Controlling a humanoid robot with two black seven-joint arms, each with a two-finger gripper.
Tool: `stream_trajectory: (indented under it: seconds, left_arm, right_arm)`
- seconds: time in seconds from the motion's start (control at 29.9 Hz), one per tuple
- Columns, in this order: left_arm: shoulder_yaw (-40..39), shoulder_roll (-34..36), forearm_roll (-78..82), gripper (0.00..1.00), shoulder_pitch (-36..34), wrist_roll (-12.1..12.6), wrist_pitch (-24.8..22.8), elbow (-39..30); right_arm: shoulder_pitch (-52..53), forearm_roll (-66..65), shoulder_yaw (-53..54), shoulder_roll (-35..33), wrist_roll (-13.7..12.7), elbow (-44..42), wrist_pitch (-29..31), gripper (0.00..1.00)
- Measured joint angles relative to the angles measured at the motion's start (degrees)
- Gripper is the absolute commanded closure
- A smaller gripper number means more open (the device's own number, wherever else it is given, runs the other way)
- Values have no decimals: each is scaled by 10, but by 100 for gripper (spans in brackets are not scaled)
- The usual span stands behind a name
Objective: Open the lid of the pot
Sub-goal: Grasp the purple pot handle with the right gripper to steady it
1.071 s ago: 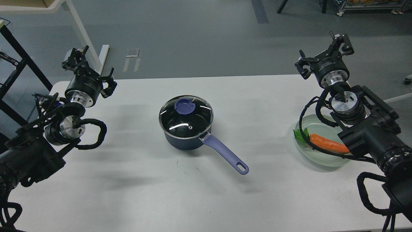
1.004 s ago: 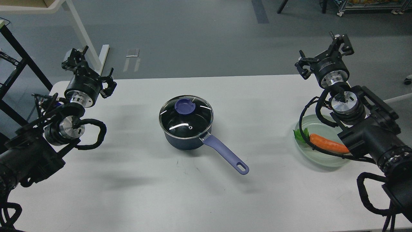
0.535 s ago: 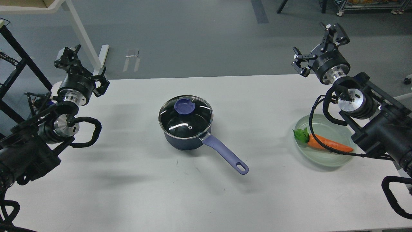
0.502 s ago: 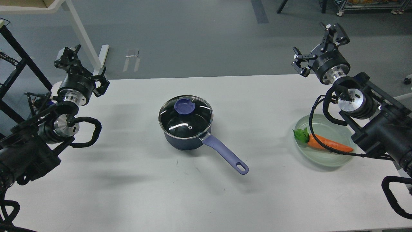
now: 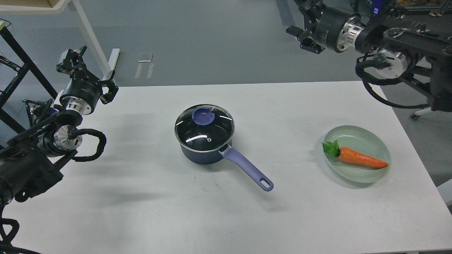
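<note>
I can see only even dark through the glass lid (image 5: pixel 201 133), so I should find an empty saucepan (image 5: pixel 202 156) when I take the lid off.
A dark blue saucepan (image 5: pixel 199 155) stands at the middle of the white table (image 5: pixel 141 211). Its glass lid (image 5: pixel 208 135) sits shut on it, with a purple knob (image 5: pixel 202 116) toward the far side. The purple handle (image 5: pixel 247 169) points to the front right. My left gripper (image 5: pixel 90 72) is open and empty above the table's far left corner, far from the pot. My right gripper (image 5: pixel 300 19) is high at the top of the view, beyond the table's far edge, its fingers apart and partly cut off.
A pale green plate (image 5: pixel 374 139) with an orange carrot (image 5: pixel 360 158) lies at the right of the table. A black rack (image 5: pixel 14 53) and a white frame leg (image 5: pixel 88 35) stand on the floor behind the left arm.
</note>
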Motion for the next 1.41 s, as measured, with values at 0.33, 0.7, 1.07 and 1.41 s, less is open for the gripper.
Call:
stream_trajectory:
  seconds: [0.33, 0.7, 1.07, 1.41]
  left_arm:
    - [2, 11, 5, 1, 0, 2, 1, 0]
    - [2, 18, 12, 1, 0, 2, -22, 0]
    - [2, 18, 12, 1, -4, 2, -24, 0]
    - [2, 20, 31, 1, -14, 2, -25, 0]
  right_arm:
    - [153, -190, -225, 152, -15, 126, -32, 0]
    - [189, -245, -379, 271, -30, 239, -90, 3]
    - [182, -260, -420, 273, -62, 293, -93, 27]
    - [163, -261, -416, 273, -74, 292, -91, 67]
